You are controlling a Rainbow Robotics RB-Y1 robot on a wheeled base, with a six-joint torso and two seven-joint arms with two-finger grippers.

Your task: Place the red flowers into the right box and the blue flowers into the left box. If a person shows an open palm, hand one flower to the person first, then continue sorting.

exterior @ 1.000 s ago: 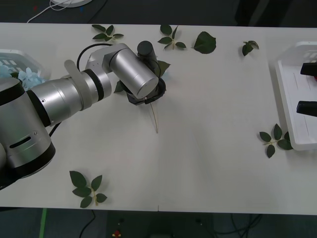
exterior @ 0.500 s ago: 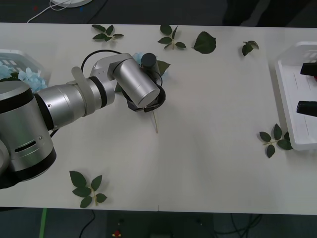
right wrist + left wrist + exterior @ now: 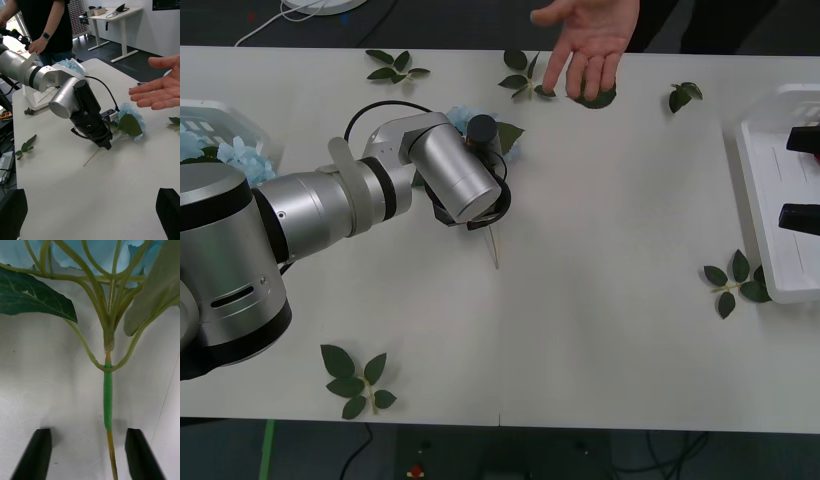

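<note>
The blue flower's leaves (image 3: 508, 136) will move with the stem when I lift it, because the leaf stalks join (image 3: 107, 368) around the stem at the green wrap.
A blue flower (image 3: 463, 118) lies on the table near its far side, its tan stem (image 3: 495, 250) pointing toward me. My left gripper (image 3: 90, 455) is open just above that stem (image 3: 108, 408), one black finger on each side and neither touching it. A person's hand (image 3: 585, 35) reaches in over the far table edge with an open palm (image 3: 161, 88). More blue flowers (image 3: 225, 150) lie in the left box (image 3: 210, 105). My right gripper (image 3: 802, 177) hangs open above the right box (image 3: 765, 200). The red flowers are out of view.
Loose green leaf sprigs lie scattered: near the front left (image 3: 358, 380), beside the right box (image 3: 735, 280), and along the far edge (image 3: 395, 68) (image 3: 683, 95). A large single leaf (image 3: 595, 97) sits under the person's fingers.
A person's open hand has come in over the far edge of the table. My left arm has turned slightly over the blue flower's stem. The right arm is still.
</note>
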